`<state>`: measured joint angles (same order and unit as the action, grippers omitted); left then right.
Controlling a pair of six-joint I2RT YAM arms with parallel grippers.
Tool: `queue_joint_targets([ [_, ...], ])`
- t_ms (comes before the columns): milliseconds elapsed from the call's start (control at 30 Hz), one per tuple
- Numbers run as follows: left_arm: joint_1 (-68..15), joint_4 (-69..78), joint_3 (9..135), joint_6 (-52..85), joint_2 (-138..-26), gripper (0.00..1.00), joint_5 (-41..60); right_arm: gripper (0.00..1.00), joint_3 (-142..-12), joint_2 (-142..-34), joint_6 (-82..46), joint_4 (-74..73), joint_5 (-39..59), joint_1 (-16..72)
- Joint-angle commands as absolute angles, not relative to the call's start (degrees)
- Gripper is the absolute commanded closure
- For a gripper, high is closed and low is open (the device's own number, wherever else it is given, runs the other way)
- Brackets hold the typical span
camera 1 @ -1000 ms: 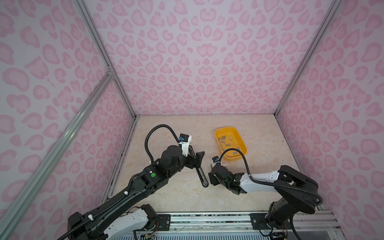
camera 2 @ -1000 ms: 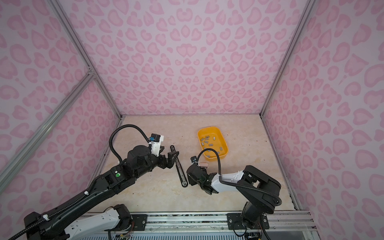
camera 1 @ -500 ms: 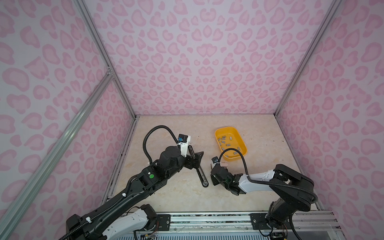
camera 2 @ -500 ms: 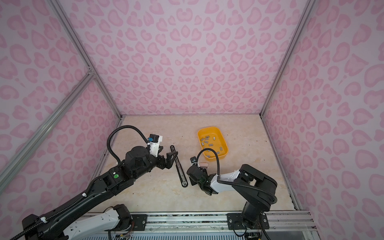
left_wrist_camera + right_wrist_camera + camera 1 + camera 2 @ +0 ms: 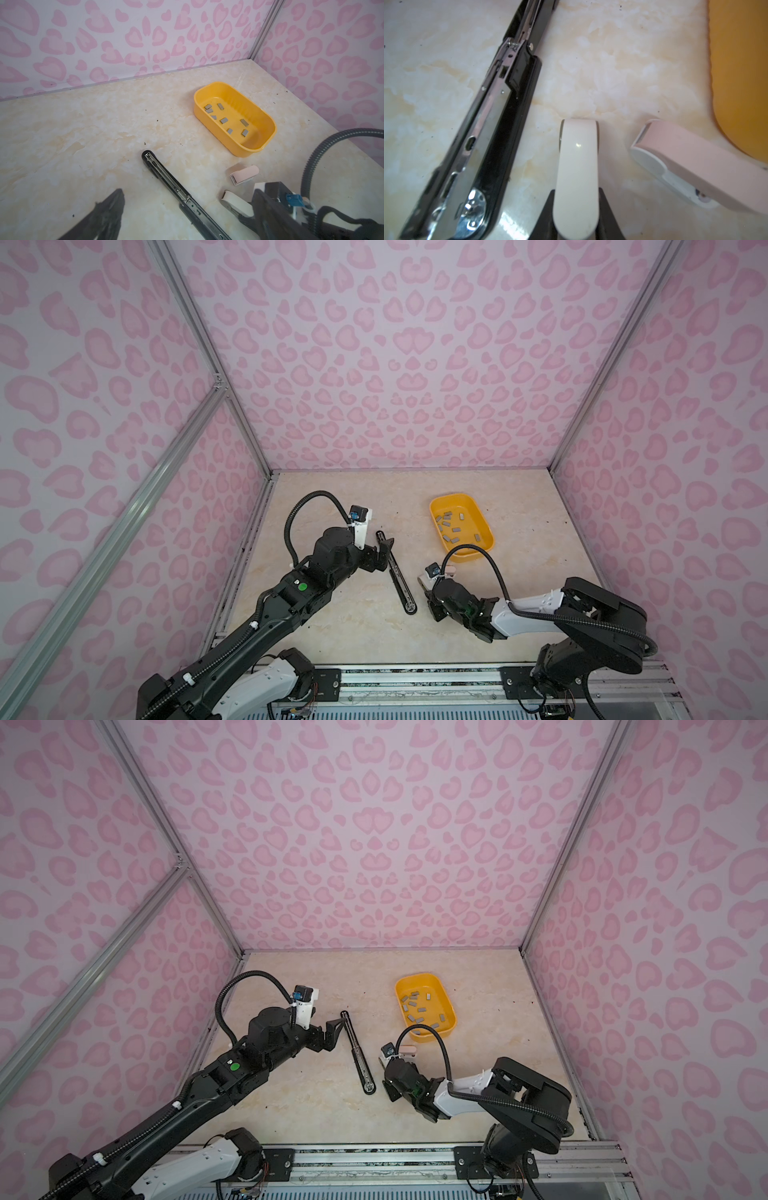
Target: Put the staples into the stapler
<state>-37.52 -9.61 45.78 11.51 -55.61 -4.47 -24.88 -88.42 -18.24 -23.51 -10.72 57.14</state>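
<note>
The closed white stapler's rounded end (image 5: 576,222) is in my right gripper, so next my left gripper grabs the stapler's body (image 5: 578,160) to free my right gripper for the cover.
A long black stapler (image 5: 398,572) (image 5: 500,116) lies opened out flat on the table, its metal rail facing up. Several grey staples (image 5: 451,526) (image 5: 224,120) lie loose in a yellow tray (image 5: 478,510) at the back right. My right gripper (image 5: 575,190) is shut on a small white stapler (image 5: 577,155) (image 5: 421,581), which stands just right of the black stapler's near end. My left gripper (image 5: 380,556) is open and holds nothing, hovering at the left side of the black stapler's far half.
A small pink stapler (image 5: 691,166) (image 5: 449,571) lies between the white stapler and the tray (image 5: 741,83). Pink patterned walls close in the table on the back and both sides. A metal rail runs along the front edge.
My right gripper's jaws have closed onto the white stapler. The left gripper has drawn slightly back to the left and stays open.
</note>
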Motion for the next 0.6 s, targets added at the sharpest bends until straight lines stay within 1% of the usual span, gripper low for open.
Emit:
queue_joint_targets([
  [0,-37.11,-10.06,47.56,9.18,-56.47,0.03,-1.71,0.84,-22.90,-87.65,-15.48,-29.75,-7.15,57.66],
  [33,-37.18,-10.37,47.87,7.17,-56.44,0.03,0.25,0.85,-22.19,-87.50,-15.13,-31.20,-6.98,57.91],
  [100,-37.50,-11.34,47.35,-1.56,-56.91,0.02,10.47,0.86,-20.90,-87.36,-14.40,-34.10,-7.02,58.67],
  [133,-38.11,-13.07,47.97,-5.77,-57.39,0.01,12.59,0.86,-20.47,-87.23,-14.03,-35.09,-7.24,58.98],
  [233,-39.59,-16.66,49.44,-12.87,-58.20,0.00,9.37,0.86,-20.31,-87.73,-12.89,-36.03,-8.49,59.24],
  [267,-39.64,-18.03,50.20,-14.27,-58.52,0.02,8.29,0.87,-20.30,-88.28,-12.47,-36.51,-8.76,59.28],
  [467,-39.77,-22.27,52.03,-23.39,-62.73,0.05,8.49,0.90,-17.67,-89.57,-11.78,-41.65,-10.33,59.41],
  [567,-39.64,-23.99,50.93,-31.99,-66.01,0.12,11.69,0.90,-16.00,-88.11,-11.20,-42.94,-10.03,59.48],
])
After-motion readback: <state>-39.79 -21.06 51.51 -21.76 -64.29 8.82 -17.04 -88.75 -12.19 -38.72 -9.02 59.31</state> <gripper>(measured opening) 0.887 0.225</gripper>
